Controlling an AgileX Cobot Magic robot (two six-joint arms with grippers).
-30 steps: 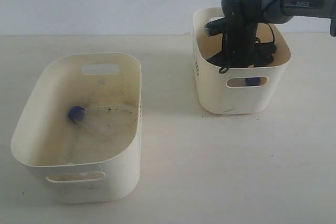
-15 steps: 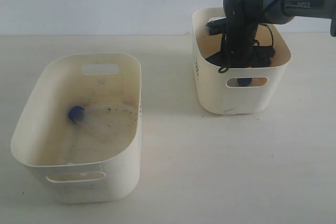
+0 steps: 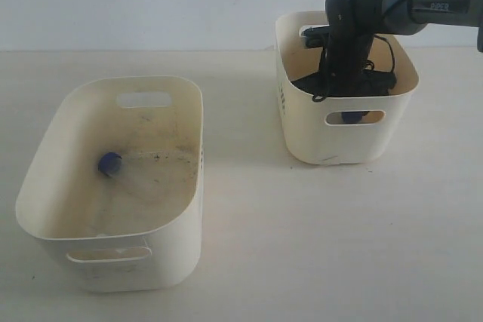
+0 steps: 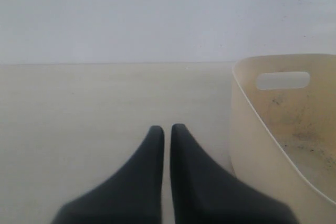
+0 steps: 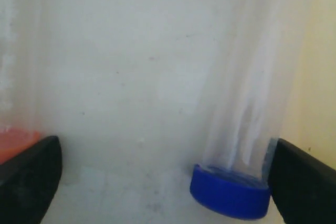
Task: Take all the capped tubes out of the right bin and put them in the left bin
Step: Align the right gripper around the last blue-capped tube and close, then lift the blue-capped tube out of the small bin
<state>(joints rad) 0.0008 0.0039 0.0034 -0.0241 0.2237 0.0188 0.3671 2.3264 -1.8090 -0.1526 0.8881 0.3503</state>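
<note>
The open fingers of my right gripper stretch from the blue cap to the orange-red cap, so next I center them on the blue-capped tube and grab its clear body.
My right gripper is down inside the right bin, its fingers wide open. Between them stands a clear tube with a dark blue cap, close to one fingertip. An orange-red cap shows beside the other fingertip. In the exterior view a blue cap is visible through the right bin's slot handle. The left bin holds one blue-capped tube on its speckled floor. My left gripper is shut and empty, low over the table beside the left bin.
The right arm and its cables fill much of the right bin's opening. Bare cream tabletop lies between and in front of the two bins. A pale wall runs behind.
The right arm has shifted slightly to the right inside the right bin. The blue cap seen through the slot handle has moved a little left.
</note>
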